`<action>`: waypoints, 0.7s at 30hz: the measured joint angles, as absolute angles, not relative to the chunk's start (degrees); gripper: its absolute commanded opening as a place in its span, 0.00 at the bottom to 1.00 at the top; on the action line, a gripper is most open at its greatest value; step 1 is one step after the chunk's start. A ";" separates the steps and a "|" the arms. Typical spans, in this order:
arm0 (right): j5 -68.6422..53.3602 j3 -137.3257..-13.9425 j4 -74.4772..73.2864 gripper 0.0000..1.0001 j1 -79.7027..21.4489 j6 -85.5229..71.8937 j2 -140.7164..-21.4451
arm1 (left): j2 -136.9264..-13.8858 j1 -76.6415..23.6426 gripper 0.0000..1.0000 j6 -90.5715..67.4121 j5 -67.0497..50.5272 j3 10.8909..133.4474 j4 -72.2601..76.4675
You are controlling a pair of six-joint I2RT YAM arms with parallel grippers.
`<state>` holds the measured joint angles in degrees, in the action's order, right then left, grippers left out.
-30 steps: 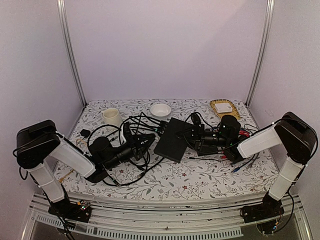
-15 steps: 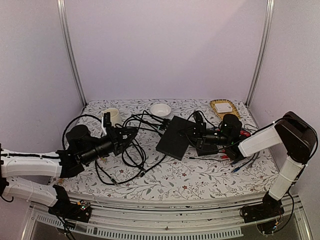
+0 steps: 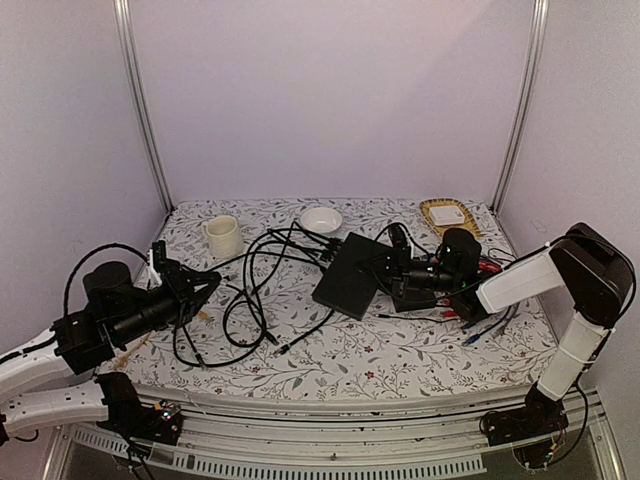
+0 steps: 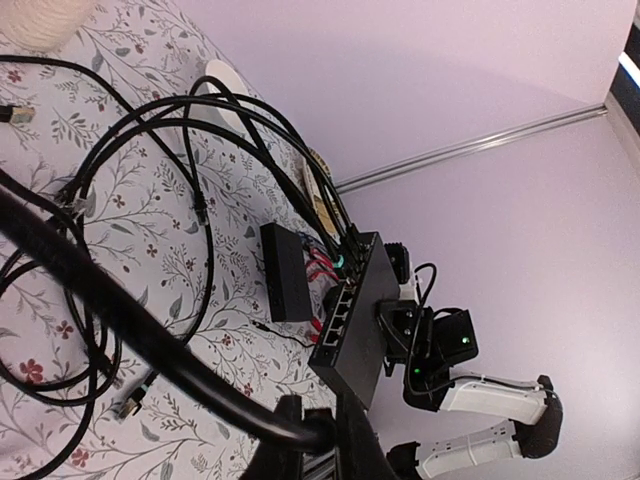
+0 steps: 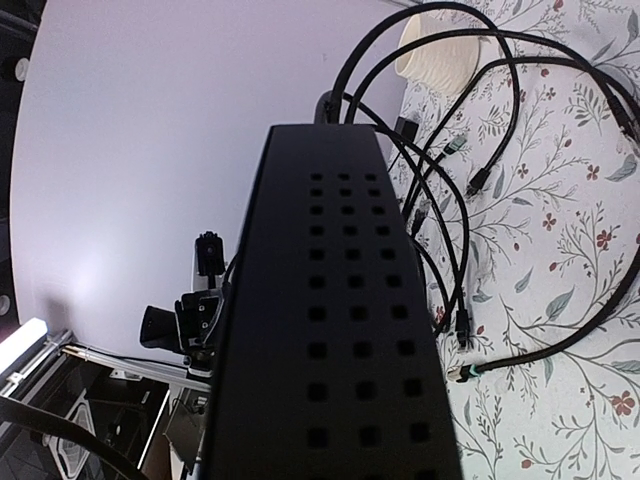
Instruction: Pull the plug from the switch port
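I go on lowering my left gripper toward the patterned tabletop and release the black cable there, since its end is clear of the switch's empty ports.
The switch is a flat black box, tilted up off the table at mid-right. My right gripper is shut on its right edge. In the right wrist view the switch's vented face fills the frame and hides my fingers. My left gripper is at the far left, well away from the switch, shut on a thick black cable. In the left wrist view my left gripper pinches the cable's end. The plug itself is hidden between the fingers. The switch shows a row of ports that look empty.
Several loose black cables loop across the table between my arms and run to the switch's far end. A shorter black box lies beside the switch. A cream mug, a white bowl and a wicker tray stand along the back.
My left arm has drawn back far to the left, dragging the black cable with it. The switch shifted slightly in my right gripper, which stayed in place.
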<state>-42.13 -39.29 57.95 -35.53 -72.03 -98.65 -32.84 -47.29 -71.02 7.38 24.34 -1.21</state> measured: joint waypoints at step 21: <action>-39.33 -39.62 47.55 0.02 -35.18 -64.75 -93.23 | -27.00 -47.16 0.40 -82.24 14.66 19.35 -19.57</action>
